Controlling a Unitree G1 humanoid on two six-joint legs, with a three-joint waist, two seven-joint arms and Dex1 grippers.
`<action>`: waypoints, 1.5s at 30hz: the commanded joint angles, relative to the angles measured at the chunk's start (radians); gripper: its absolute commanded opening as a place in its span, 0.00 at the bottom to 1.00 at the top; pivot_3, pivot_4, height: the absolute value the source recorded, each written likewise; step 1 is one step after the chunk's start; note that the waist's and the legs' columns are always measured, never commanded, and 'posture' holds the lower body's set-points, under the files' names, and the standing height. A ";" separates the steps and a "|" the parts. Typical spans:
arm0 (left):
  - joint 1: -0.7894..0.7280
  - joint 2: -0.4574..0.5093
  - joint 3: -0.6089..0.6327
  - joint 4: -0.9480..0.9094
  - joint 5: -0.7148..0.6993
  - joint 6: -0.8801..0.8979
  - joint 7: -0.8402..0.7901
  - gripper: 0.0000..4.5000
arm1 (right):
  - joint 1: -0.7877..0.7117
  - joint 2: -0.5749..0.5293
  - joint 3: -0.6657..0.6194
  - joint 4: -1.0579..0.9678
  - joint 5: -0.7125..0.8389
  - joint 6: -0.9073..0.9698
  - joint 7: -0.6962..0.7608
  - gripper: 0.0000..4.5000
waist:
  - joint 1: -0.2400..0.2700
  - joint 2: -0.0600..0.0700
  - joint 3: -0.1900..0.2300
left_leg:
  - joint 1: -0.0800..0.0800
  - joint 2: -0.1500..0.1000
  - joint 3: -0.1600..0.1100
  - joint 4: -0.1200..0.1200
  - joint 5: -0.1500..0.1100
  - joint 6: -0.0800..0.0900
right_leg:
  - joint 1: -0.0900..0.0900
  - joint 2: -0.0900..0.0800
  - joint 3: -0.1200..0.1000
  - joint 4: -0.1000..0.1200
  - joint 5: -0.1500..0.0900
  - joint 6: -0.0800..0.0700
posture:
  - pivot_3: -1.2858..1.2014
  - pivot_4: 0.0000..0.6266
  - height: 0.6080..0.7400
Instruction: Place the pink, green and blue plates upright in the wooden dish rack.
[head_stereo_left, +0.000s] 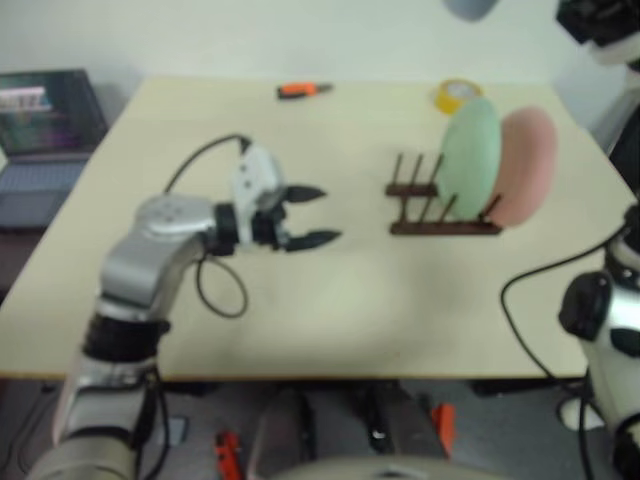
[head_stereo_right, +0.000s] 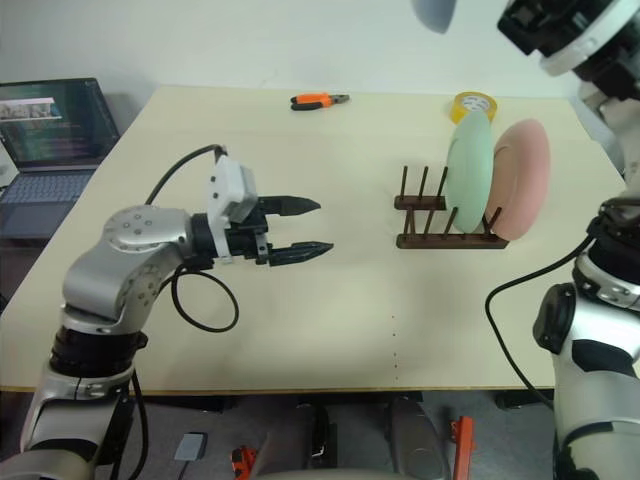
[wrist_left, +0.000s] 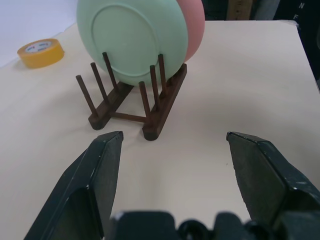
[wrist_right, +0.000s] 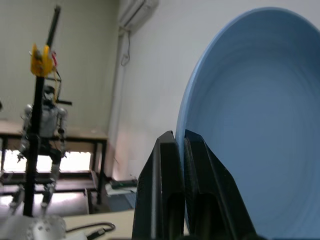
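Note:
The blue plate (wrist_right: 260, 125) is hanging upright and the rack's pegs (head_stereo_right: 422, 205) next to the green plate are free, so I should keep carrying it there with my right gripper until it stands.
The wooden dish rack (head_stereo_right: 440, 228) stands on the right half of the table. The green plate (head_stereo_right: 470, 170) is upright between its pegs. The pink plate (head_stereo_right: 520, 180) stands upright just behind it at the rack's right end. The rack's left pegs (wrist_left: 97, 92) are bare. My right gripper (wrist_right: 181, 145) is shut on the rim of the blue plate (wrist_right: 260, 130), held high in the air; a sliver of that plate (head_stereo_right: 435, 12) shows above the rack. My left gripper (head_stereo_right: 312, 226) hangs open and holds nothing, left of the rack, pointing at it.
A yellow tape roll (head_stereo_right: 473, 104) lies behind the rack. Orange-handled pliers (head_stereo_right: 318, 100) sit at the table's far edge. An open laptop (head_stereo_right: 50, 130) is off the table's left side. A black cable (head_stereo_right: 205, 300) loops beside my left arm. Bare table (head_stereo_right: 350, 320) lies ahead.

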 joint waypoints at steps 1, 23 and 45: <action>-0.002 0.015 0.039 -0.052 -0.018 0.005 0.018 0.81 | 0.000 0.015 -0.032 -0.019 0.072 0.012 -0.042 0.01 | 0.000 0.000 0.000 | 0.000 0.000 0.000 0.000 0.000 0.000 | 0.000 0.000 0.000 0.000 0.000 0.000 | 0.52 0.24 1.00; 0.058 0.049 0.073 -0.115 -0.062 0.047 0.069 0.81 | 0.236 0.081 -0.004 -0.061 0.159 0.081 -0.243 0.01 | 0.000 0.000 0.000 | 0.000 0.000 0.000 -0.001 0.000 0.000 | 0.000 0.000 0.001 -0.001 -0.001 -0.002 | 0.52 0.24 1.00; 0.033 0.038 0.057 -0.097 -0.067 0.040 0.058 0.81 | 0.457 0.077 0.011 -0.084 0.143 0.090 -0.285 0.01 | -0.001 0.000 0.000 | 0.000 0.000 0.000 -0.002 0.000 0.000 | 0.000 0.000 0.000 -0.002 -0.002 -0.002 | 0.52 0.24 1.00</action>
